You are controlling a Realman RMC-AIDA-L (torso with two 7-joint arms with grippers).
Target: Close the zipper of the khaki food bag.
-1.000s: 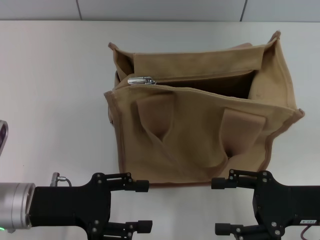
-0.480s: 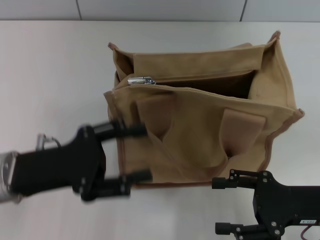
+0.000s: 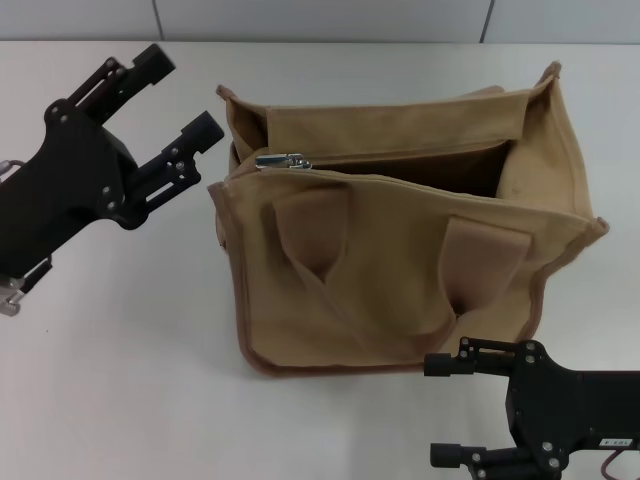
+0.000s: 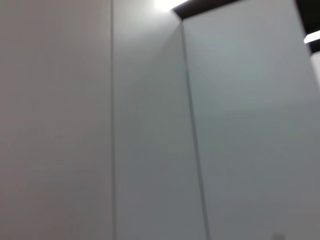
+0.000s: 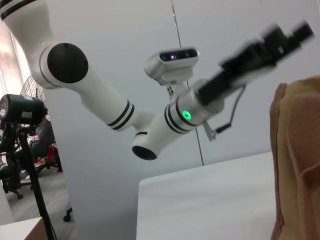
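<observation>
I should bring my open left gripper lower, pinch the tail's end [image 3: 221, 242] and pull it tight, because the zipper's tail [image 3: 222, 228] hangs against the bag's side, below that gripper.
The khaki food bag [image 3: 400, 270] stands in the middle of the white table [image 3: 120, 360], one strap handle hanging in a loop on the near side. Its top gapes open, dark inside toward the right. The zipper has its silver slider [image 3: 281, 160] at the bag's left end. My left gripper [image 3: 182, 93] hovers open, left of that end and apart from the bag; it is also visible, blurred, in the right wrist view [image 5: 280, 42]. My right gripper [image 3: 436, 410] rests open at the near table edge, in front of the bag's right corner. One bag edge [image 5: 295, 160] appears in the right wrist view.
A grey panelled wall [image 3: 320, 18] runs behind the table. The left wrist view holds only wall panels [image 4: 150, 125] and ceiling lights. The right wrist view has my white left arm [image 5: 100, 100], its wrist camera [image 5: 171, 62], and a fan on a stand [image 5: 20, 115] off the table.
My left gripper has swung up from the near table edge to the far left, beside the bag's slider end. The right gripper, the bag and the slider have not moved.
</observation>
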